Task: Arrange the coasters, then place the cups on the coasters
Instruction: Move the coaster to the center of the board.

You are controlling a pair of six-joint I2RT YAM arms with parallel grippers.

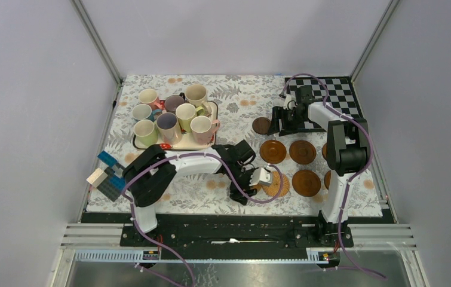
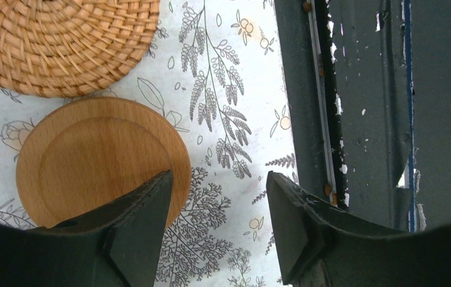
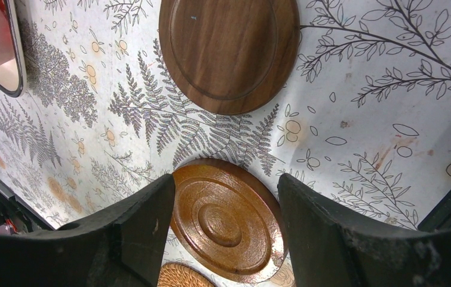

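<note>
My left gripper should retreat toward the tray [image 1: 188, 142], since its wrist covers the gap behind the light wood coaster [image 2: 103, 164], before my right gripper slides the dark coaster in.
Several cups [image 1: 175, 116] stand crowded on a cream tray [image 1: 213, 143] at the back left. Brown coasters [image 1: 302, 152] lie in two rows at the right, with a dark one [image 1: 262, 125] behind them and a woven one [image 1: 278, 183] in the front row. My left gripper [image 2: 217, 185] is open, low over the cloth near the front edge. Its left finger overlaps the rim of a light wood coaster [image 2: 103, 161], and the woven coaster [image 2: 61, 42] lies just ahead. My right gripper [image 3: 226, 191] is open above a glossy ringed coaster [image 3: 229, 221], with the dark coaster [image 3: 229, 51] beyond.
A black-and-white checkerboard mat [image 1: 330, 95] lies at the back right behind the right arm. Blue and white blocks [image 1: 106, 173] sit at the cloth's left edge. The dark front rail [image 2: 360, 119] runs close beside my left gripper. The tray's corner [image 3: 14, 72] shows in the right wrist view.
</note>
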